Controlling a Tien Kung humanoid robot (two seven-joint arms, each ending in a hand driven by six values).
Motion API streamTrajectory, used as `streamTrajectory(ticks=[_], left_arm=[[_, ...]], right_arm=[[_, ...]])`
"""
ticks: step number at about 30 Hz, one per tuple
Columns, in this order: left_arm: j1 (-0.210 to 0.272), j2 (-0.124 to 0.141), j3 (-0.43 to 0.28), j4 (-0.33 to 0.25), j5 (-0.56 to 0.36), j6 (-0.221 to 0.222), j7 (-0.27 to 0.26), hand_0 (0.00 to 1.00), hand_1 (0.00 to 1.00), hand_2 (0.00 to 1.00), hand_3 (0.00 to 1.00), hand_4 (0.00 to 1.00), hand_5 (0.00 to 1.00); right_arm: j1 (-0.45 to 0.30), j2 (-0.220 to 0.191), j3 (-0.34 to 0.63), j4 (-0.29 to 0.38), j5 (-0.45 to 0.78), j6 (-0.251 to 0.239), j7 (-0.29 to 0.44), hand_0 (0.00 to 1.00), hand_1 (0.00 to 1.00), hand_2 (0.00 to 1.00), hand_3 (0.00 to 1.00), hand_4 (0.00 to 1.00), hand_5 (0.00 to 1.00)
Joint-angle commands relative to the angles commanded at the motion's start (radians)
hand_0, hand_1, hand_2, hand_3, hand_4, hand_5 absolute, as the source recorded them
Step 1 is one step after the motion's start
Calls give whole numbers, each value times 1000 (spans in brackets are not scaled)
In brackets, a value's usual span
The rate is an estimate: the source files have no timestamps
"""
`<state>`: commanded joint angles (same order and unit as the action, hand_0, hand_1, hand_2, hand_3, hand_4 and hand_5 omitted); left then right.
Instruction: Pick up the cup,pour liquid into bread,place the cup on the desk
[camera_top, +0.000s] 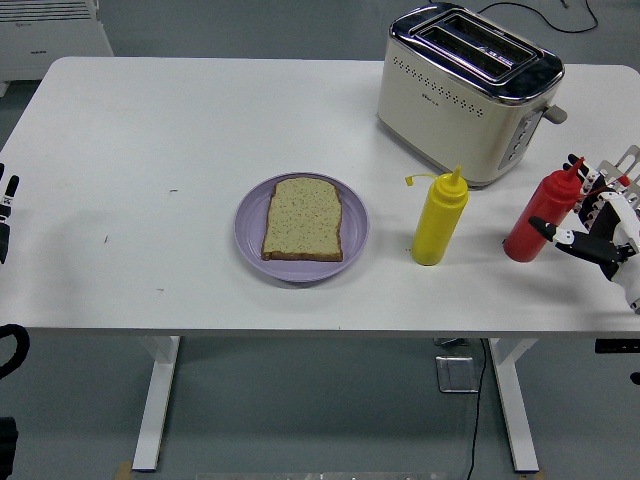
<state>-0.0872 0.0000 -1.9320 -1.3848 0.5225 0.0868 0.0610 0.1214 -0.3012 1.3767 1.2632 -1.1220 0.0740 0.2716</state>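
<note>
The cap (624, 181) is off the nozzle, so the red squeeze bottle (542, 216) will trail a thin red string toward the bread when the robot tilts it.
A slice of bread (302, 218) lies on a purple plate (251, 243) at the table's middle. A yellow squeeze bottle (439, 219) stands right of the plate. A red squeeze bottle (538, 213) stands further right. No cup is in view. My right hand (580, 215) is open at the red bottle's right side, thumb reaching under toward its base, fingers near its neck, not closed on it. My left hand (6, 210) rests at the picture's left edge.
A cream and chrome toaster (467, 92) stands at the back right, behind both bottles. The white table (150, 130) runs across the view, its near edge below the plate.
</note>
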Motion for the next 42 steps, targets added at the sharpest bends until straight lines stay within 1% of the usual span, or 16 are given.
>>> streamTrajectory(ticks=[5,6,11,12,16,17,18,21,23,24,29,30,35,36,41,42], left_arm=[[0,0,0,0,0,0,0,778,732,727,663,529,926],[0,0,0,0,0,0,0,778,732,727,663,529,926],[1,0,0,1,0,0,0,778,732,727,663,529,926],[1,0,0,1,0,0,0,778,732,727,663,529,925],[2,0,1,1,1,0,-1,778,732,727,663,529,925],[2,0,2,2,1,0,-1,778,732,727,663,529,925],[2,0,2,2,1,0,-1,778,732,727,662,528,925],[3,0,3,2,1,0,-1,778,732,727,662,528,925],[3,0,5,2,1,0,-1,778,732,727,662,528,925],[4,0,5,3,1,0,-1,778,731,727,662,527,924],[7,0,5,3,1,1,-1,778,731,727,662,527,924],[8,0,5,3,1,1,-1,778,732,726,662,528,924],[10,0,6,3,1,1,-1,778,732,726,662,528,924],[10,0,6,3,1,1,-1,778,732,726,662,528,924],[11,0,8,3,1,1,-1,778,732,726,662,528,924],[11,0,8,4,1,1,-1,778,732,726,663,527,924]], right_arm=[[29,28,-22,-16,34,-25,2,994,939,998,998,905,131],[37,35,-24,-24,39,-26,1,972,928,975,998,904,139],[57,51,-34,-45,67,-29,3,972,928,975,998,904,139],[60,53,-35,-47,71,-29,2,909,884,897,945,900,138],[70,67,-37,-55,99,-34,-4,909,884,897,945,900,138],[74,73,-40,-58,113,-42,-6,909,884,897,945,900,138],[77,77,-42,-60,123,-47,-8,877,815,813,873,897,141],[82,83,-46,-64,139,-53,-12,877,815,813,873,897,141],[88,90,-57,-71,169,-76,-24,877,815,813,873,897,141],[89,92,-59,-73,178,-82,-26,726,668,543,668,892,147],[93,101,-69,-81,266,-113,-35,726,668,543,668,892,147],[94,102,-68,-82,296,-113,-36,455,464,405,460,881,146],[94,102,-59,-86,423,-94,-26,455,464,405,460,881,146],[94,102,-59,-87,434,-92,-25,374,382,377,405,875,162],[95,105,-66,-91,481,-92,-27,374,382,377,405,875,162],[96,106,-68,-91,484,-95,-27,301,325,337,373,871,164]])
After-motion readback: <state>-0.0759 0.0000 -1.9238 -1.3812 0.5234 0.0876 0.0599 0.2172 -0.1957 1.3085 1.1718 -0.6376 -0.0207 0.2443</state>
